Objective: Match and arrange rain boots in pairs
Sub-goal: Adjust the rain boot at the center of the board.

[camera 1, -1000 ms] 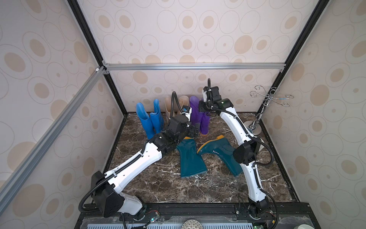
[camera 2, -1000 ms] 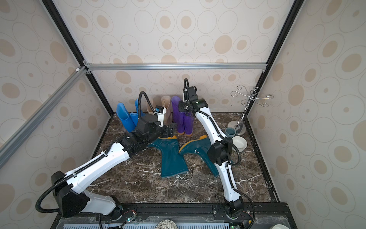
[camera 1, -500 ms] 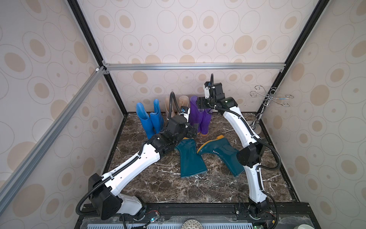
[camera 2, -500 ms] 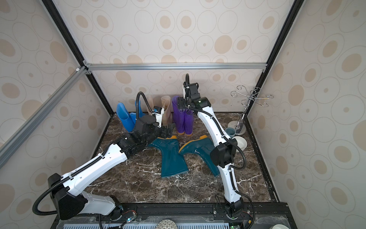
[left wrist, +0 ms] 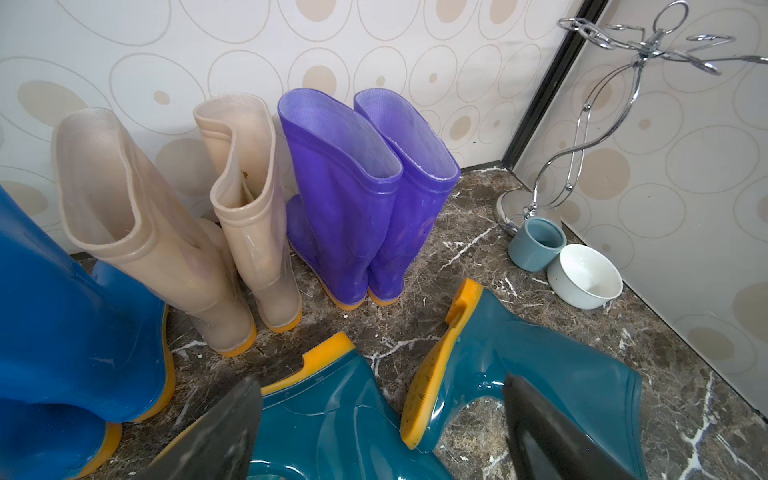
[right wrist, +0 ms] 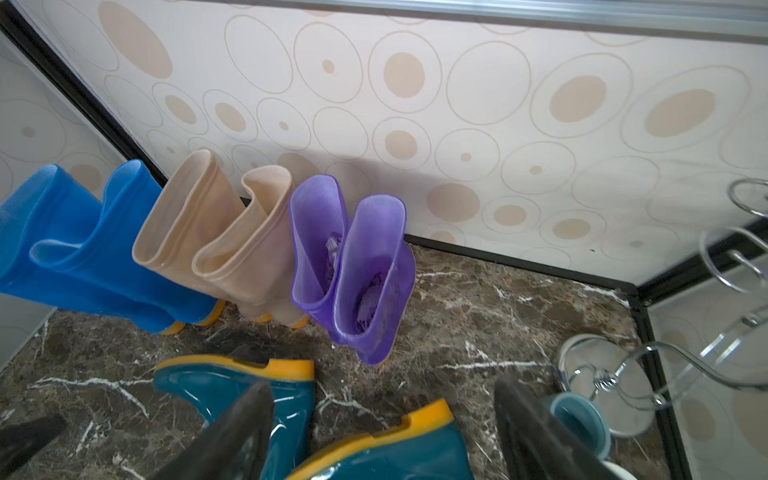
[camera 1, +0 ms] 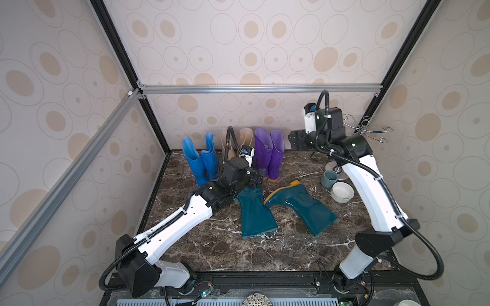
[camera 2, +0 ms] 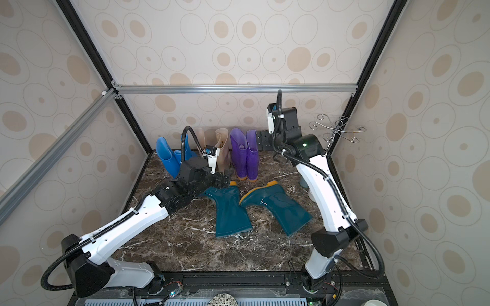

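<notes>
The rim of the teal boot by the bowl is clear of the other boot. My right gripper should keep moving toward that rim until it closes.
Three pairs of rain boots stand along the back wall: blue, beige and purple. Two dark teal boots lie on their sides mid-floor, one on the left and one on the right, soles toward the wall. My left gripper hovers open just over the left teal boot's foot, holding nothing. To the right of the purple pair, my right gripper is raised and open, with nothing between its fingers.
A grey-blue cup and a white bowl sit at the right, beside a chrome wire stand. Patterned walls close in the back and both sides of the marble floor.
My right gripper has opened, let go of the right purple boot's top and drawn away to the right. The left arm has hardly moved.
</notes>
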### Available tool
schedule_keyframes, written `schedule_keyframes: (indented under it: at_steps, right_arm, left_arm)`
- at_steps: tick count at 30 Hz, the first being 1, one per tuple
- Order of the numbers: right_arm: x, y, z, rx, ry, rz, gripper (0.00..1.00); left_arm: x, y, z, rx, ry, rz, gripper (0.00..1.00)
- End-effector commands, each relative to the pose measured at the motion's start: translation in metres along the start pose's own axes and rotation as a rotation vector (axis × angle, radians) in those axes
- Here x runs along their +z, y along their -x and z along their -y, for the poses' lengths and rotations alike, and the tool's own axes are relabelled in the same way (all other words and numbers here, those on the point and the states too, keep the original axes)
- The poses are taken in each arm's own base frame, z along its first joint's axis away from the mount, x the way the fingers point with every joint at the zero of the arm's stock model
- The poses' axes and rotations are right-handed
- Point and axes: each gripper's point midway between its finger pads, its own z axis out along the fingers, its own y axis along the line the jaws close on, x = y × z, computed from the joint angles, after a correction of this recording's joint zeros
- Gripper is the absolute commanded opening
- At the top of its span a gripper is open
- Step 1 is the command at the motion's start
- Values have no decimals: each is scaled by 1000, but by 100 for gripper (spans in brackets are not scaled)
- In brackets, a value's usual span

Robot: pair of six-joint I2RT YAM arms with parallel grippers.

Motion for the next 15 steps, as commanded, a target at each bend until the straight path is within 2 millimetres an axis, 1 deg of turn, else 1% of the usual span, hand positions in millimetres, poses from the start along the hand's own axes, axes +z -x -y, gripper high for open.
schedule_keyframes:
  at_steps: [1, 2, 4, 5, 7, 9, 13, 15]
  right_arm:
    - [-21, -55, 19, -5, -78, -136, 84]
    - [-28, -69, 24, 11, -91, -159, 84]
    - [-37, -110, 29, 52, -100, -232, 83]
    - [-39, -129, 30, 70, -101, -269, 83]
    - [-41, -177, 33, 126, -115, -359, 83]
    - [-44, -214, 36, 184, -135, -431, 82]
    - [-40, -278, 34, 298, -144, -526, 81]
    - [-36, -301, 32, 345, -144, -553, 81]
  left_arm:
    - [-10, 8, 9, 8, -47, 32, 90]
    - [-10, 7, 10, 10, -54, 31, 90]
    - [-11, 6, 11, 15, -65, 30, 90]
    - [-10, 4, 12, 22, -69, 26, 90]
    - [-8, 1, 12, 25, -73, 24, 90]
    - [-8, -2, 14, 23, -86, 21, 90]
    - [-7, -6, 16, 9, -103, 31, 90]
    - [-8, -5, 16, 7, -106, 36, 90]
